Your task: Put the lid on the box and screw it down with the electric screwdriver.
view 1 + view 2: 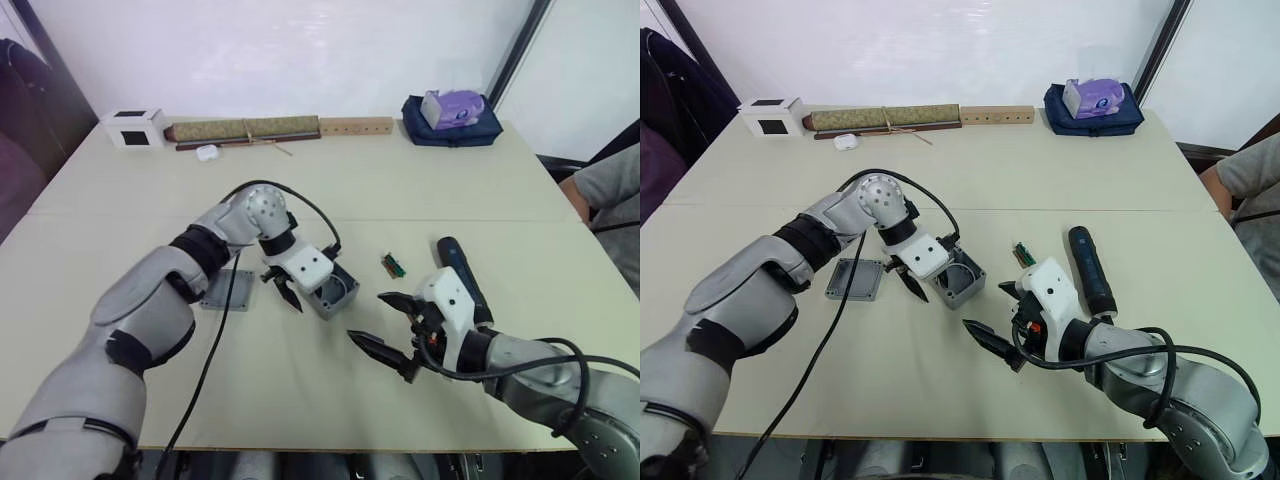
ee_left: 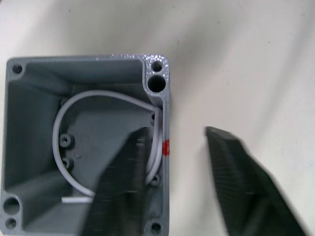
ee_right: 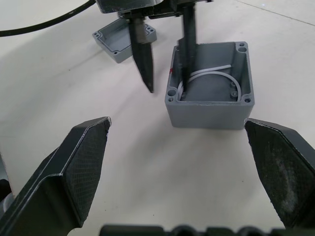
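Observation:
My gripper will bring up the grey lid (image 1: 228, 289) alone when it lifts, because the white wire's coil and loose end (image 2: 77, 199) are inside the grey box.
The grey box (image 1: 338, 293) stands open-topped in the middle of the table, a white wire (image 2: 93, 98) coiled inside it and a red sticker (image 2: 166, 146) on one wall. My left gripper (image 1: 308, 298) is open and straddles that wall, one finger inside the box and the other outside. The flat grey lid (image 1: 225, 290) lies on the table just left of the box. My right gripper (image 1: 367, 317) hovers wide open to the right of the box, facing it and holding nothing. Behind it, the dark electric screwdriver (image 1: 462, 275) lies on the table.
A small green circuit board (image 1: 393, 265) lies between box and screwdriver. Along the far edge are a white cube (image 1: 133, 128), a rolled mat (image 1: 243, 130), a wooden strip (image 1: 355, 126) and a dark bag (image 1: 452, 125). A person's arm (image 1: 605, 190) shows at the right.

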Robot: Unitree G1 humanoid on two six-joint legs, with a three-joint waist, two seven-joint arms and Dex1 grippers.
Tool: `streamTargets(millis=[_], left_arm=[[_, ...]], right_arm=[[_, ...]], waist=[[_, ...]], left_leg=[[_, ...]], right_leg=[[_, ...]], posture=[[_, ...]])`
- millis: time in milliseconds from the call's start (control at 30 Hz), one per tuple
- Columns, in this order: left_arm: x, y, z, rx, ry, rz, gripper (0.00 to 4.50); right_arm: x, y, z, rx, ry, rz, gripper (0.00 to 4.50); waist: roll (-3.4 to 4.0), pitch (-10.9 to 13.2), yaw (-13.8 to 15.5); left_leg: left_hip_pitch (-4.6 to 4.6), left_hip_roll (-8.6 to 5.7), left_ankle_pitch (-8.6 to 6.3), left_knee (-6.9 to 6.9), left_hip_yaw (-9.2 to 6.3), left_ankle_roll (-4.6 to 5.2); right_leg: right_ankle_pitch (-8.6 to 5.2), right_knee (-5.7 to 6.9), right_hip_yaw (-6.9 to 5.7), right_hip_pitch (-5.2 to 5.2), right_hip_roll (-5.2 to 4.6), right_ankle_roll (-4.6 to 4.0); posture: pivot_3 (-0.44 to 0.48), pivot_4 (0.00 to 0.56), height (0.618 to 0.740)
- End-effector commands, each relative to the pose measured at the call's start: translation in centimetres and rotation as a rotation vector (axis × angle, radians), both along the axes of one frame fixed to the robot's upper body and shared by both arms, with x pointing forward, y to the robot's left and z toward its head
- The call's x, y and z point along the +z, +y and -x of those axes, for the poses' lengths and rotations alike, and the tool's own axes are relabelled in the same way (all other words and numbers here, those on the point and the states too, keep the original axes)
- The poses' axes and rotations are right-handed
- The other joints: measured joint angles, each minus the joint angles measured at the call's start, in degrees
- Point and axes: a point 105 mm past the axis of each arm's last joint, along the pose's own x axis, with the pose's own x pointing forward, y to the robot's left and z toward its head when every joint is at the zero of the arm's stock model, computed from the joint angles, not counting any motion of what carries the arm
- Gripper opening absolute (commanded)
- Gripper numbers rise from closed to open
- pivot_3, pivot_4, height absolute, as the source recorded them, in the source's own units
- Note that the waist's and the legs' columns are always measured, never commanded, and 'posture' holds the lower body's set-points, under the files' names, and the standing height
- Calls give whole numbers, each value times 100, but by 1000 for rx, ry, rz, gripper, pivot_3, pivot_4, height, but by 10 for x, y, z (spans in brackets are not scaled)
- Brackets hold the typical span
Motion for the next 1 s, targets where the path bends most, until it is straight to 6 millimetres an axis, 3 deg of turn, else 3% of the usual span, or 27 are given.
streamTargets(millis=[33,133,200,267,367,500,633,767,1000], left_arm=[[42,10,-8,58,-63,95,2790],[76,31,-9,221,-25,171,2790],[108,54,-8,422,62,284,2790],[130,66,-33,763,28,455,2790],[141,84,-62,1200,-23,620,2790],[120,114,-52,1554,-22,585,2790],[82,145,-21,1904,102,449,2790],[57,167,-6,1996,129,393,2790],[28,170,9,2015,226,326,2790]], right_arm=[[12,5,2,52,-53,-7,4500],[24,7,4,106,-69,-35,4500],[39,12,1,162,-107,-71,4500],[50,21,-5,216,-156,-75,4500],[56,36,-11,280,-209,-15,4500],[53,47,-18,331,-271,96,4500],[49,51,-23,355,-318,164,4500],[39,52,-27,353,-318,170,4500],[26,50,-28,337,-305,173,4500]], waist=[[-1,0,-30],[1,3,-72],[3,4,-131],[3,4,-166],[3,4,-110],[3,4,-167],[2,5,-189],[2,4,-168],[1,4,-40]], left_leg=[[-1,1,0,0,0,0],[0,10,0,-2,0,0],[4,14,0,-7,-1,0],[3,16,0,-7,-3,0],[8,12,0,-4,-16,0],[0,8,0,2,-14,0],[-9,8,0,2,-11,-1],[-5,9,1,2,-10,-2],[-3,6,3,3,-6,-5]], right_leg=[[0,0,0,-1,0,0],[0,8,4,-10,10,0],[-2,15,5,-12,12,-2],[-3,17,3,-12,12,-2],[-6,22,-12,1,-2,5],[-11,25,-6,-6,-7,13],[-12,35,1,-23,-5,13],[-12,41,1,-26,-4,11],[-11,39,2,-22,-19,10]], posture=[[0,150,740],[0,150,740],[0,150,740],[0,150,740],[0,150,740],[0,150,740],[0,150,740],[0,150,740],[0,150,740]])
